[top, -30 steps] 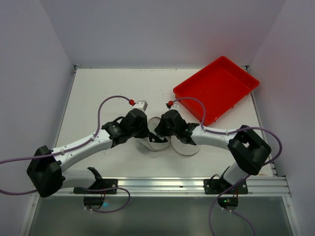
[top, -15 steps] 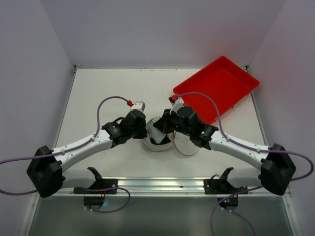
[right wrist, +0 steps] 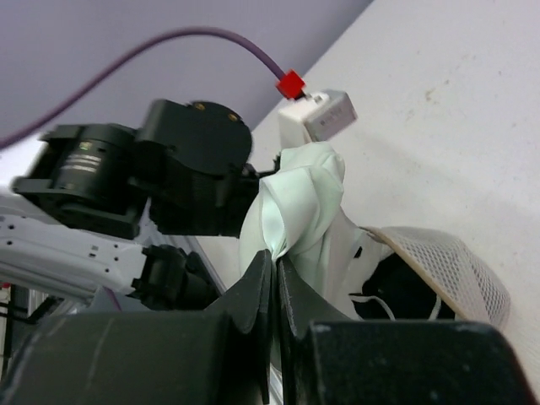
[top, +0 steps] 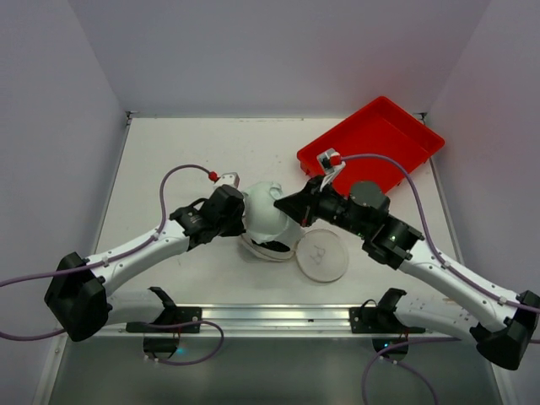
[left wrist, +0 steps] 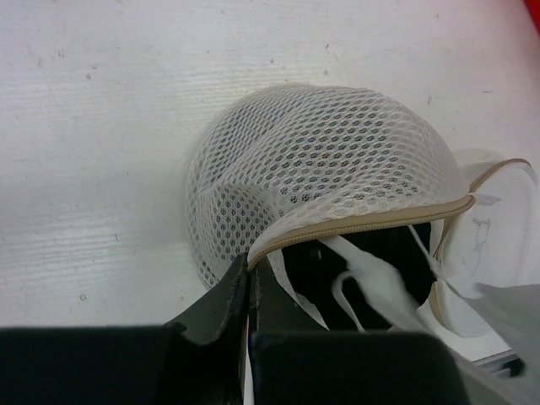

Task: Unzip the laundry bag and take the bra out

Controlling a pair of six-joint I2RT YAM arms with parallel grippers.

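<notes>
The robot's left gripper is holding the bag's rim while straps trail inside, so the right gripper goes on pulling the bra toward the red tray and lets go there.
The white mesh laundry bag lies unzipped at mid-table, its beige zipper rim gaping. Its round flat end with the bra icon lies folded open beside it. My left gripper is shut on the bag's rim at the near corner of the opening; it also shows in the top view. My right gripper is shut on the pale white-green bra and holds it up out of the opening. In the top view the bra bulges as a dome over the bag, with the right gripper at its right side. White straps trail inside the bag.
A red plastic tray sits at the back right, just behind the right arm. White walls close in the table at left, back and right. A metal rail runs along the near edge.
My right gripper has moved up and to the right, drawing the bra out of the bag. The bag's round end has dropped flat onto the table. My left gripper has kept its hold.
</notes>
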